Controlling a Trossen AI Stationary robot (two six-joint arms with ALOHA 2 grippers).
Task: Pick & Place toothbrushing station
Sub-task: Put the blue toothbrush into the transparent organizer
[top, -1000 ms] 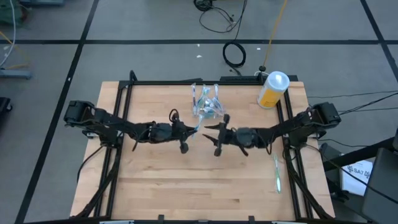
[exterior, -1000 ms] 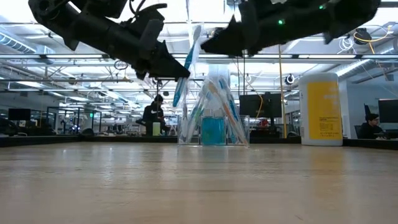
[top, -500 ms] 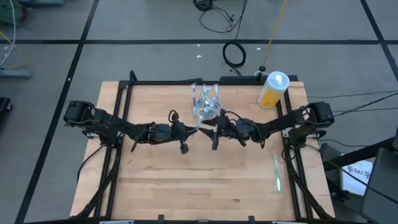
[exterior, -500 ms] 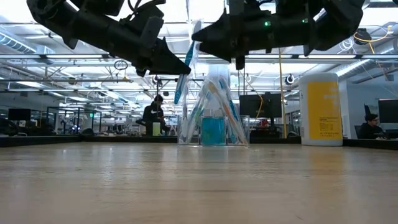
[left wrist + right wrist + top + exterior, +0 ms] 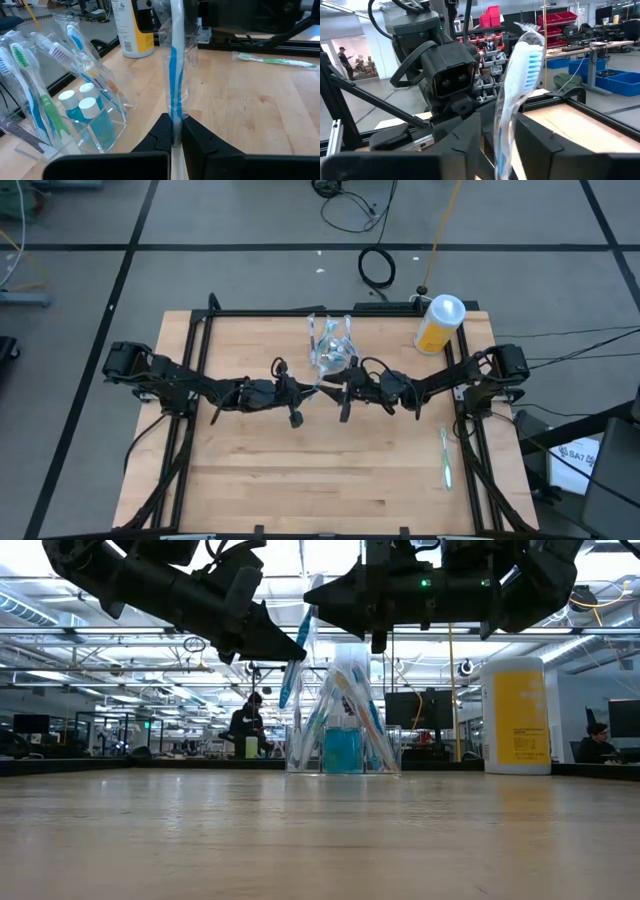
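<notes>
My right gripper needs to hold the toothbrush while my left gripper moves up below its head for the organizer, because my left gripper is midway along the toothbrush's handle.
A clear plastic cup stands at the table's far middle, holding several wrapped toothbrushes and small bottles of teal liquid. Just in front of it my left gripper is shut on one blue-and-white toothbrush in a clear wrapper, held in the air. My right gripper faces it from the right, closing. Its fingers stand on either side of the brush's head end. My left gripper pinches the toothbrush's handle about midway along, between its two fingers. The fingers come slanting down from the table's left and lie across the brush. The brush stands nearly upright, head up, lifted clear of the table. My right gripper's fingers flank the brush below its head; whether they touch the wrapper I cannot tell.
A yellow bottle with a white cap stands at the far right corner. One loose green-and-clear toothbrush lies flat near the right edge. The table's near half is bare wood.
My right gripper has moved toward the table's left, up to the toothbrush held by my left gripper, and has rolled about its own pointing line. The toothbrush and my left gripper have kept still.
</notes>
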